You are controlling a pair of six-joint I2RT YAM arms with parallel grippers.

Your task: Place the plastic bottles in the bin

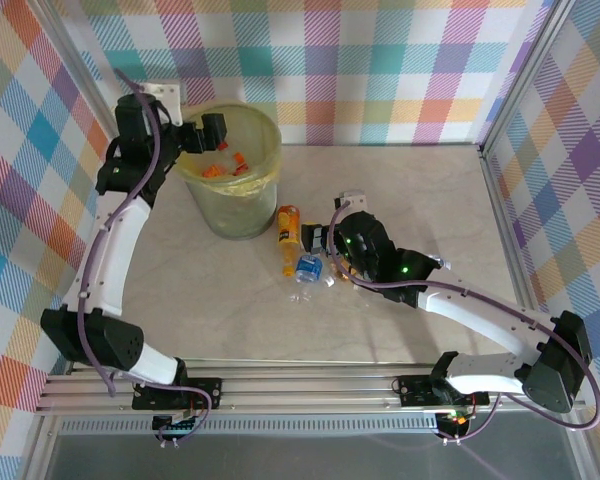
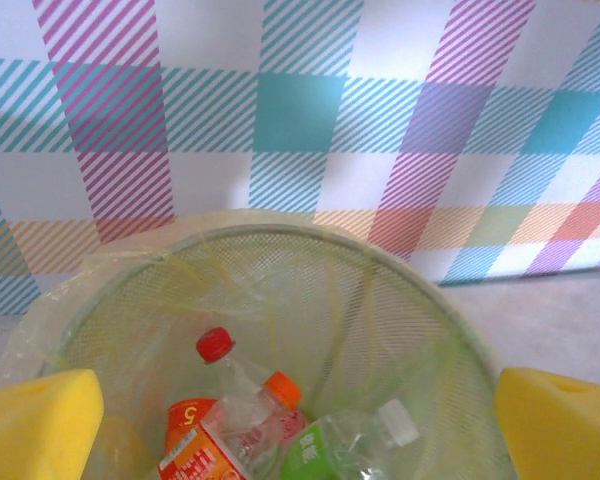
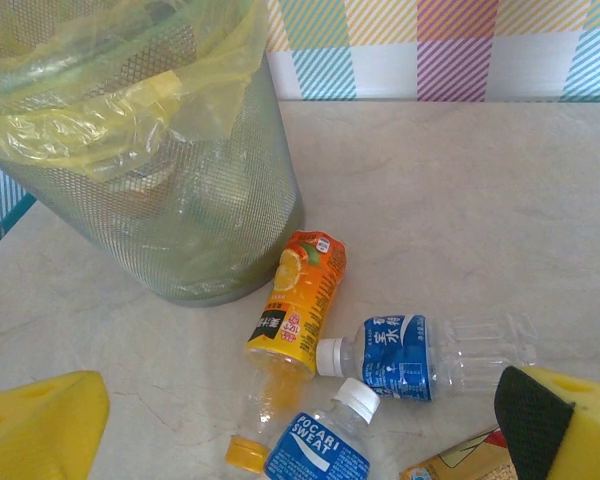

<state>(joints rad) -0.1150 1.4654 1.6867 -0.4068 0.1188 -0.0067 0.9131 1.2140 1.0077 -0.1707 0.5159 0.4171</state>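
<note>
The side of the orange bottle facing my left gripper lies free, so it should keep moving toward the bottle's middle until its fingers straddle the bottle.
The bin, a pale-green mesh bucket lined with a yellow bag, stands at the back left. My left gripper hangs open over its rim. Between its yellow pads I look down on several plastic bottles lying in the bin: one with a red cap, one with an orange cap and one with a green label. On the table beside the bin lie an orange bottle and two blue-labelled clear bottles. My right gripper hovers open above them.
Checked walls close the table at the back and both sides. A corner of a yellow-orange label shows at the bottom edge of the right wrist view. Bare table stretches right of the bottles. A metal rail runs along the near edge.
</note>
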